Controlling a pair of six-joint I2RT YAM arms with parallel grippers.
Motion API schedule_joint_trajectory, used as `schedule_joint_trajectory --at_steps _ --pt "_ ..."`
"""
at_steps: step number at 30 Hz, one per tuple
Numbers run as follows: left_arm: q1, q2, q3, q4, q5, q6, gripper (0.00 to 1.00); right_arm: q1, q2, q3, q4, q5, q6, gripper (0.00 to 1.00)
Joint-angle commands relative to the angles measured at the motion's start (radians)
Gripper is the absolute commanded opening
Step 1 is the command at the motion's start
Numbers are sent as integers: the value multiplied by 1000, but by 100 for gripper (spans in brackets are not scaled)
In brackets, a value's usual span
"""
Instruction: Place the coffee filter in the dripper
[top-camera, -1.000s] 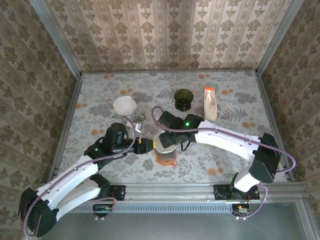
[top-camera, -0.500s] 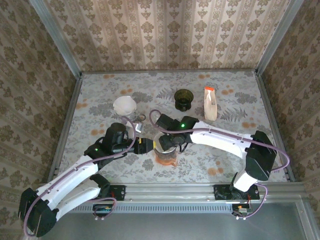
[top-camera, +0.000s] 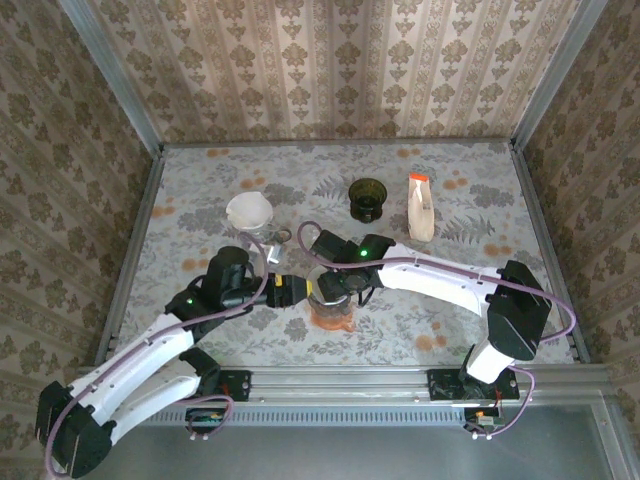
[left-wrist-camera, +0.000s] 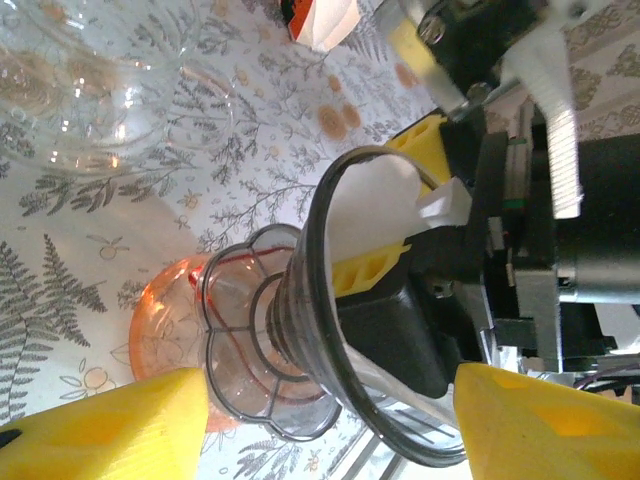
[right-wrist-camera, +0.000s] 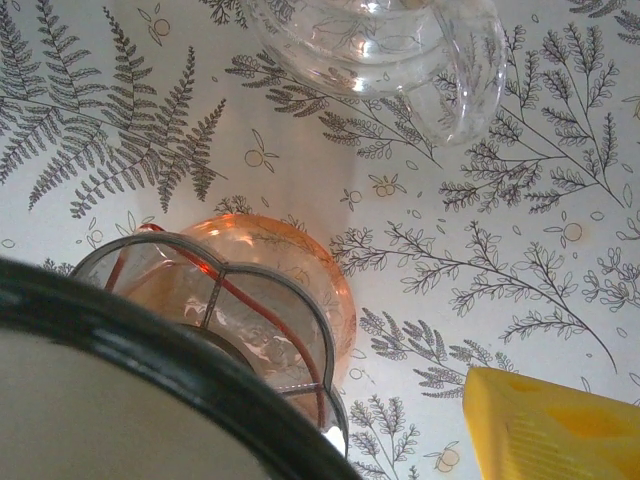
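Note:
My left gripper should hold the dripper's side (left-wrist-camera: 300, 325) steady before my right gripper backs out, because my right gripper's finger is inside the dripper (left-wrist-camera: 372, 215) against the filter.
A smoky clear dripper (top-camera: 330, 290) stands on an orange glass vessel (top-camera: 333, 316) near the table's front middle. A white coffee filter (left-wrist-camera: 372, 205) lies inside the dripper (left-wrist-camera: 330, 330). My right gripper (top-camera: 343, 283) hangs open over the rim. One yellow finger (left-wrist-camera: 372, 270) is inside against the filter, and the other finger (right-wrist-camera: 545, 425) is outside, apart from the rim (right-wrist-camera: 170, 350). My left gripper (top-camera: 288, 292) is at the dripper's left side. It (left-wrist-camera: 330, 405) is open, with its yellow fingers (left-wrist-camera: 100, 425) close on either side of the dripper.
A white cone (top-camera: 249, 211) sits at the back left with a clear glass mug (top-camera: 279, 240) beside it. A dark green cup (top-camera: 367, 197) and a white and orange packet (top-camera: 421, 205) stand further back. The mug (right-wrist-camera: 390, 45) lies just beyond the orange vessel (right-wrist-camera: 290, 270).
My left gripper's jaws have spread wider around the dripper. My right gripper has shifted a little left over the dripper's rim.

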Motion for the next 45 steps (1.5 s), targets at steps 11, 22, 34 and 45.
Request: schedule_joint_trajectory --at_steps 11,22,34,45 --pt "-7 67 50 67 -21 -9 73 -5 2 -31 3 0 16 73" --pt "-6 68 46 36 -24 -12 54 -5 -7 -34 5 2 17 73" --pt "-8 47 31 27 -3 -17 35 -5 -13 -33 4 10 20 73" --pt "-8 33 16 34 5 -32 33 -5 -56 2 5 31 14 74"
